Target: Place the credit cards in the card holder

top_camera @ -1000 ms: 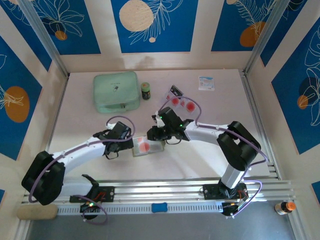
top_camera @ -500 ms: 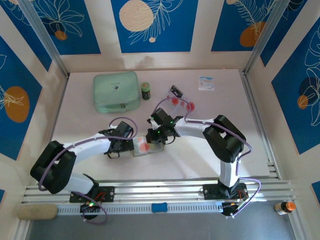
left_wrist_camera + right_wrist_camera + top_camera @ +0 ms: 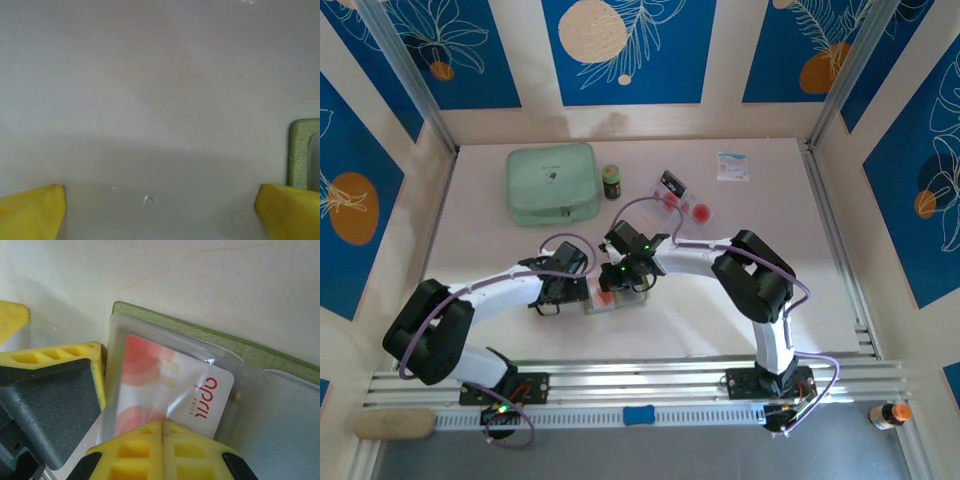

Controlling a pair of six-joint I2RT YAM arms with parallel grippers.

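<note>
Next, my right gripper goes back to the card's inner edge and pushes the credit card in deeper, because it sits short of the clear sleeve's outer edge.
The olive-green card holder lies open at mid-table, and its green edge and edge show in both wrist views. One white credit card with red circles sits partly inside a clear sleeve. My right gripper is shut, its tips together against the card's near end; from above it hangs over the holder. My left gripper stands open at the holder's left edge, with bare table between its fingers. Two more credit cards lie farther back.
A mint-green zip case and a small dark jar stand at the back left. A clear plastic tray lies by the loose cards, with a white packet beyond it. The metal rail runs along the near edge.
My right gripper has moved left and nearer onto the holder and closed fully. The card now sits further over the holder. The left gripper has stayed open in place.
</note>
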